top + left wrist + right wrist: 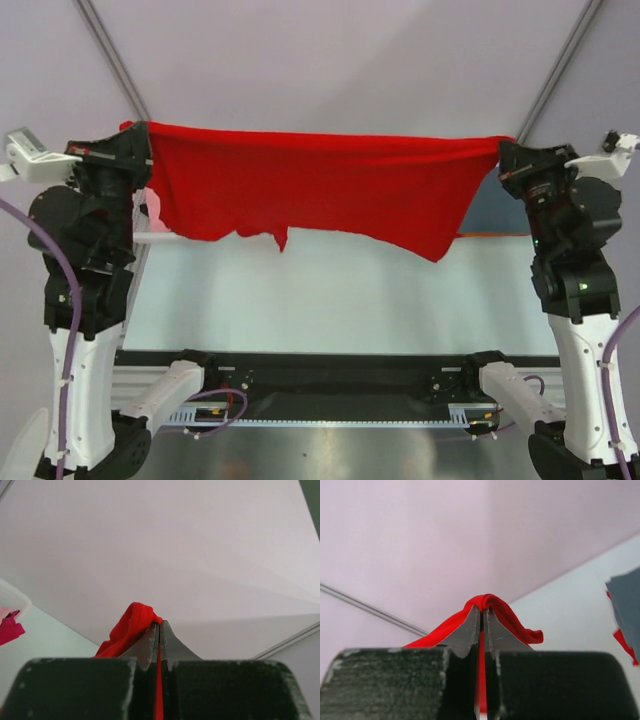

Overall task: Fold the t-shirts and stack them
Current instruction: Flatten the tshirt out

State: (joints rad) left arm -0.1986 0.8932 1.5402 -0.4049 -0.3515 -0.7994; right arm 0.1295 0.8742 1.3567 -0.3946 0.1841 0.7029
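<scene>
I should use both grippers to lower the red t-shirt's uneven lower edge (281, 238), which dangles in the air, and pull its corners back toward the table's near edge (335, 335).
A plain bright red t-shirt (320, 185) hangs stretched in the air between my two raised grippers, its lower edge dangling above the table. My left gripper (135, 140) is shut on its left corner; in the left wrist view the red cloth (131, 625) bunches over the closed fingertips (159, 625). My right gripper (508, 152) is shut on its right corner; in the right wrist view the red cloth (492, 605) drapes over the closed tips (481, 611). A grey-blue shirt (495, 212) lies folded at the far right, over a red-orange one (621, 640).
A white lattice basket (11, 600) with pink and magenta cloth (10, 627) sits at the far left, partly behind the left arm (80, 240). The pale table (330, 300) spreads below the hanging shirt. Metal rails (110, 50) run along the white walls.
</scene>
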